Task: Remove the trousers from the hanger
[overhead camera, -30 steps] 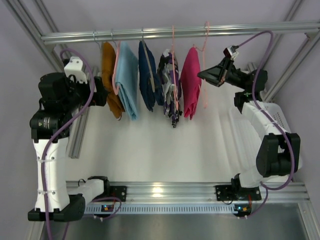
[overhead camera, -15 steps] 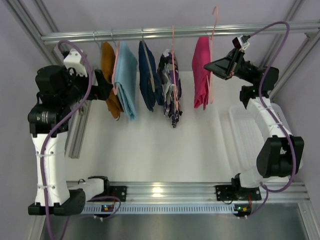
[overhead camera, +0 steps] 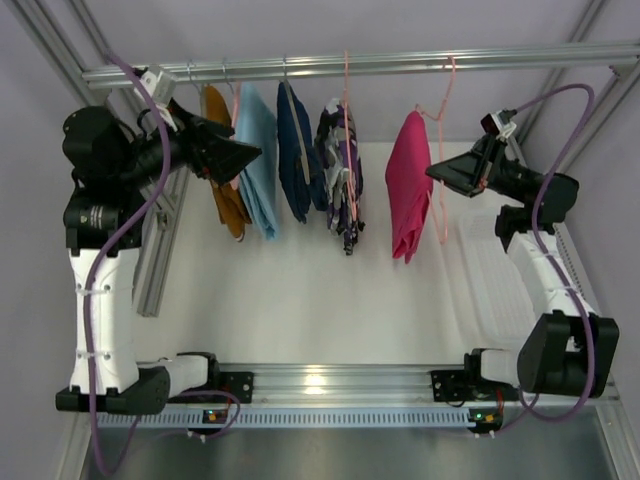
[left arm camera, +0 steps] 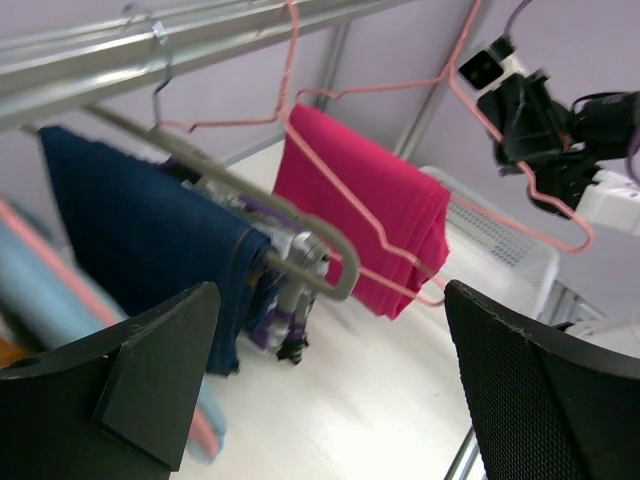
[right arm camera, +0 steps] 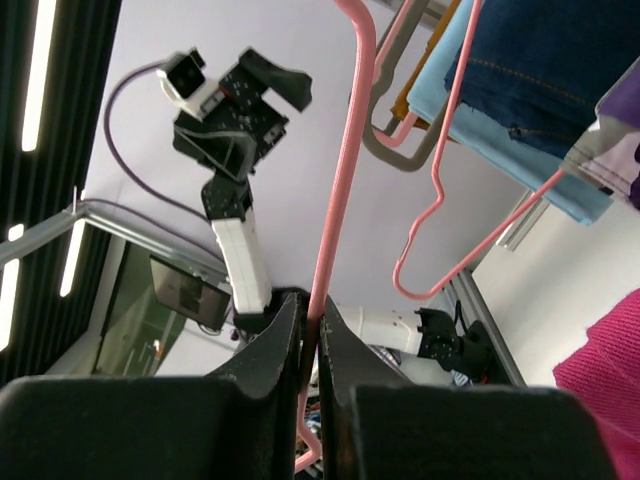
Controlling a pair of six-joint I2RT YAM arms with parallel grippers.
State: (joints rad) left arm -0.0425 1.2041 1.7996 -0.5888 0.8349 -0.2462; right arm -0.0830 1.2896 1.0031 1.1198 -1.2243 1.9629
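The pink hanger's wire (overhead camera: 441, 143) is between my right gripper's closed fingers, so next my left gripper takes the hanger first, which will free my right gripper to grab the trousers (overhead camera: 407, 205).
The magenta-pink trousers (overhead camera: 409, 187) hang folded over a pink wire hanger (overhead camera: 441, 150) that is off the rail (overhead camera: 400, 65). My right gripper (overhead camera: 436, 172) is shut on that hanger's wire (right arm camera: 340, 170) and holds it in the air right of the rail's other clothes. The trousers also show in the left wrist view (left arm camera: 365, 205). The navy patterned trousers (overhead camera: 340, 170) hang on another pink hanger (overhead camera: 346, 90) on the rail. My left gripper (overhead camera: 250, 152) is open and empty, raised near the orange and light blue garments, pointing right.
An orange garment (overhead camera: 218, 150), a light blue one (overhead camera: 255, 160) and dark blue jeans (overhead camera: 297, 150) hang on the rail. A white basket (overhead camera: 500, 270) stands at the right under my right arm. Aluminium frame posts stand at both sides.
My right gripper has carried the pink hanger with the magenta trousers off the rail, to the right. My left gripper has risen and swung right toward the hanging clothes.
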